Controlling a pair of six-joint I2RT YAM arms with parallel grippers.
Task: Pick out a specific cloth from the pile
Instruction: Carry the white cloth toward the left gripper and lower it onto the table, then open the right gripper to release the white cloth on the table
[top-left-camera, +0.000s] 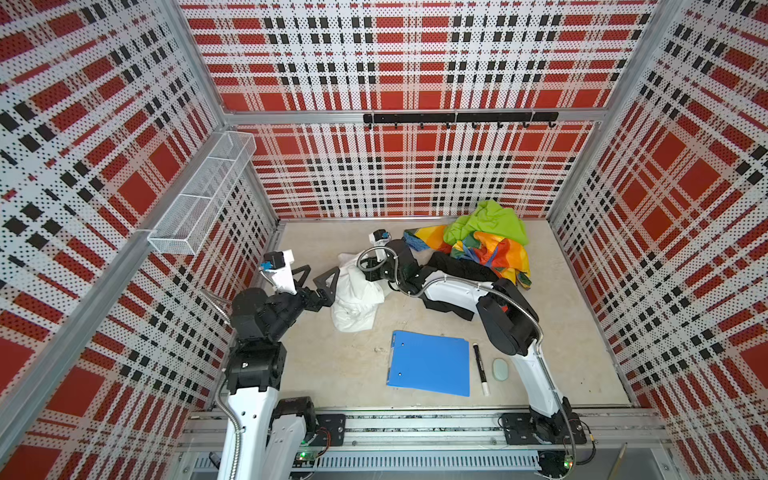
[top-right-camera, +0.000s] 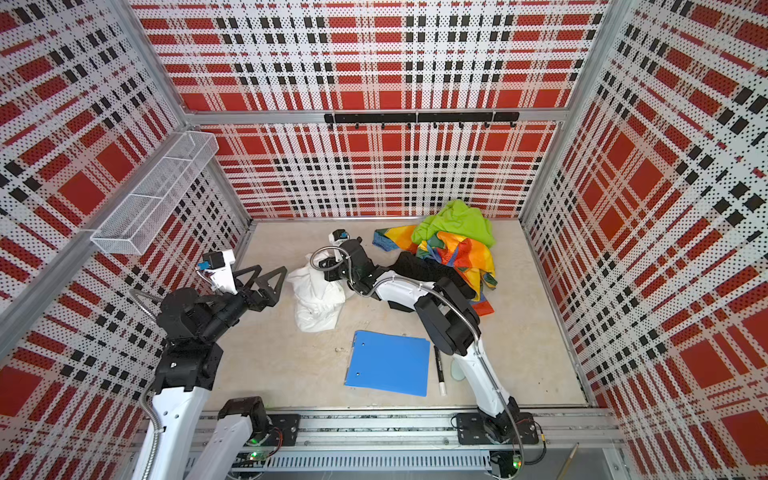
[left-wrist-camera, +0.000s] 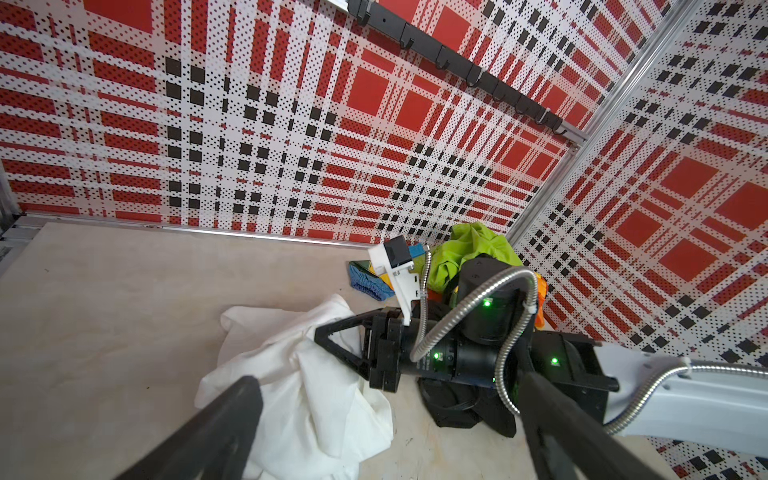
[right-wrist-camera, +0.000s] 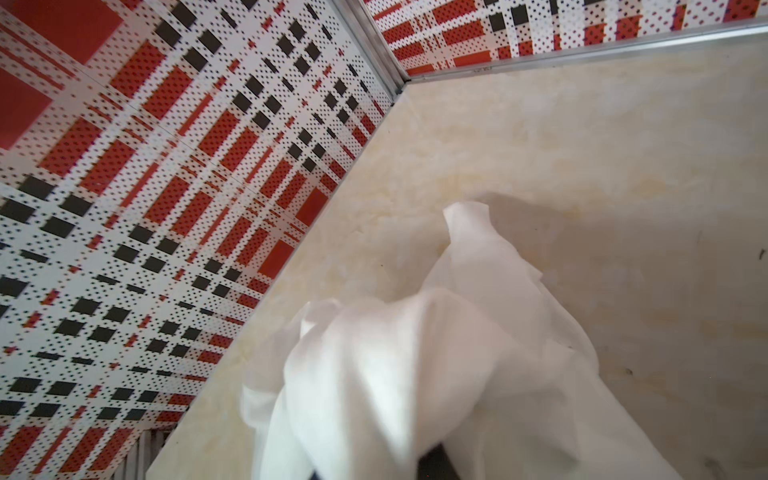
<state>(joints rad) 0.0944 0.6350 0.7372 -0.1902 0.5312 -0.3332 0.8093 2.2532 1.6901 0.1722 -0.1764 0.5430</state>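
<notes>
The white cloth (top-left-camera: 357, 307) is clear of the pile on open floor, so the robot's right gripper should go on lowering the white cloth's raised fold (right-wrist-camera: 384, 352) until it settles and then let it go.
The white cloth (top-left-camera: 357, 299) (top-right-camera: 318, 299) lies crumpled on the floor, left of the pile (top-left-camera: 478, 245) (top-right-camera: 451, 245) of lime-green, rainbow and black cloths at the back. My right gripper (top-left-camera: 368, 270) (left-wrist-camera: 322, 334) reaches across to it and is shut on a raised fold of the cloth. In the right wrist view the cloth (right-wrist-camera: 415, 353) drapes over the jaws and hides them. My left gripper (top-left-camera: 322, 270) (top-right-camera: 270, 270) (left-wrist-camera: 390, 380) hovers open just left of the cloth with nothing between its fingers.
A blue folder (top-left-camera: 430, 363), a black marker (top-left-camera: 480, 368) and a pale oval eraser (top-left-camera: 500, 369) lie near the front. A wire basket (top-left-camera: 203, 195) hangs on the left wall and a hook rail (top-left-camera: 457, 118) on the back wall.
</notes>
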